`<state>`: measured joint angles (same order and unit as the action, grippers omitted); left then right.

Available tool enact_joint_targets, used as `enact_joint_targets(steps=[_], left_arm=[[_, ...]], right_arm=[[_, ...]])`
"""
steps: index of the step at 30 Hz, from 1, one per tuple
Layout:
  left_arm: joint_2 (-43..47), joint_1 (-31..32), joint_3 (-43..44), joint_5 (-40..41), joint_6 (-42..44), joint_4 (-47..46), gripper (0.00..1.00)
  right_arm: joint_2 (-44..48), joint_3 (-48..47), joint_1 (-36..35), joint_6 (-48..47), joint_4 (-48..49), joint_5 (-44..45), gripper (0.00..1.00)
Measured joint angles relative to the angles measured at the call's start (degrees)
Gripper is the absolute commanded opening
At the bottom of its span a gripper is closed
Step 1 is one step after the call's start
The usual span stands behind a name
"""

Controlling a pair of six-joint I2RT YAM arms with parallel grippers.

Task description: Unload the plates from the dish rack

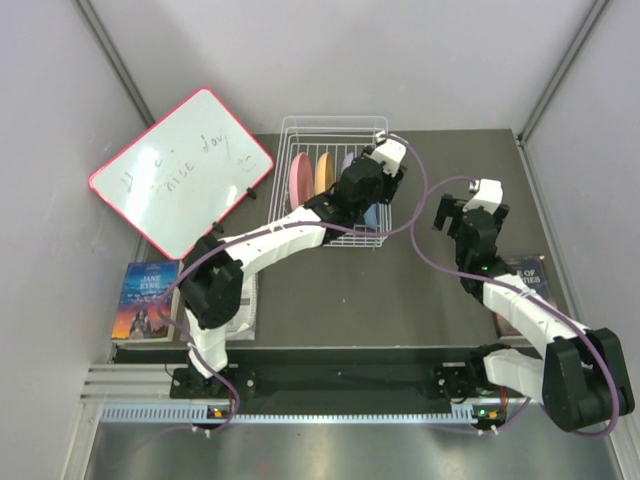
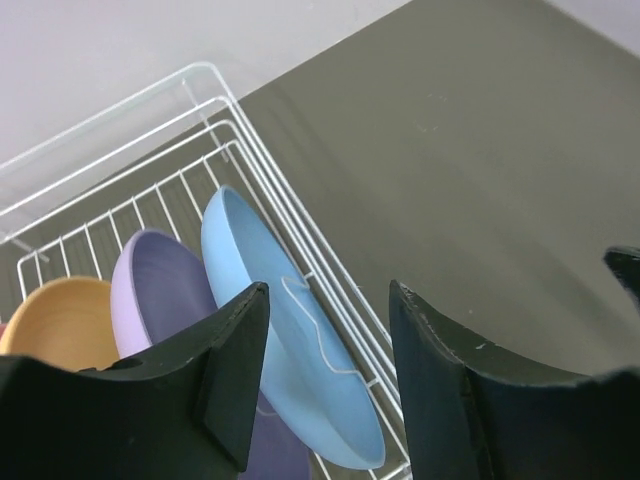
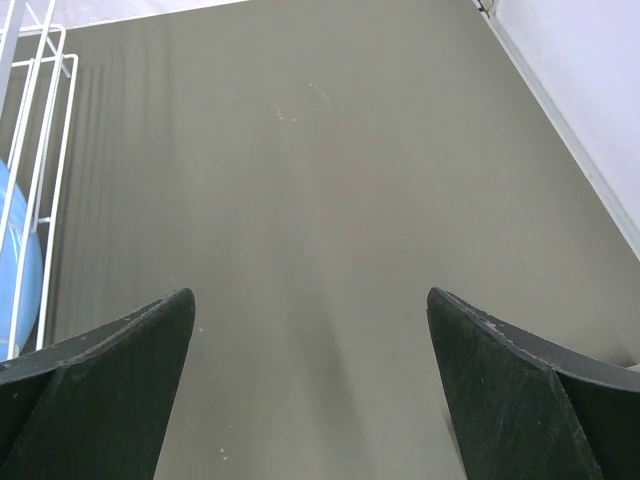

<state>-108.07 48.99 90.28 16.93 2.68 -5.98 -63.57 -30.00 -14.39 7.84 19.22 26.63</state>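
Note:
The rack's side wires (image 2: 348,305) are between my left gripper's open fingers beside the light blue plate, so next I line the fingers up with the plate's rim (image 2: 284,388) alone.
The white wire dish rack (image 1: 300,128) stands at the back middle of the table. In it the pink plate (image 1: 299,181), orange plate (image 1: 323,172) and lilac plate (image 1: 347,160) stand on edge; the light blue plate (image 1: 371,216) is mostly hidden under my left arm. My left gripper (image 1: 378,183) hangs open over the rack's right side. In the left wrist view (image 2: 328,290) its jaws straddle the blue plate's (image 2: 290,350) rim without touching it, with the lilac (image 2: 160,290) and orange (image 2: 55,320) plates to the left. My right gripper (image 1: 447,212) is open and empty over bare mat (image 3: 310,295).
A red-framed whiteboard (image 1: 180,170) leans at the back left. A book (image 1: 148,298) lies at the front left and another (image 1: 525,275) at the right edge. The rack's right wall (image 3: 45,150) and a sliver of blue plate (image 3: 15,260) show in the right wrist view.

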Motion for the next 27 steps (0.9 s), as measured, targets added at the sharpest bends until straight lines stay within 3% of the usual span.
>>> enact_joint_targets(steps=[2, 10, 19, 24, 27], left_arm=[[-1.3, 0.3, 1.3, 2.5, -1.1, 1.5, 0.55], [-3.6, 0.1, 4.7, 9.7, -7.1, 5.3, 0.36], [-7.6, 0.7, 8.3, 15.1, -9.9, 6.1, 0.28], [-7.6, 1.1, 8.4, 18.7, -10.7, 6.5, 0.28], [-7.7, 1.1, 8.4, 19.9, -11.3, 6.6, 0.33]], right_arm=[[0.0, 0.0, 0.1, 0.2, 0.0, -0.1, 1.0], [0.0, 0.2, 0.7, 1.0, 0.0, -0.2, 1.0], [0.0, 0.4, 1.2, 1.4, -0.1, -0.2, 1.0], [0.0, 0.4, 1.5, 1.7, -0.1, -0.2, 1.0], [0.0, 0.4, 1.6, 1.9, -0.1, -0.2, 1.0]])
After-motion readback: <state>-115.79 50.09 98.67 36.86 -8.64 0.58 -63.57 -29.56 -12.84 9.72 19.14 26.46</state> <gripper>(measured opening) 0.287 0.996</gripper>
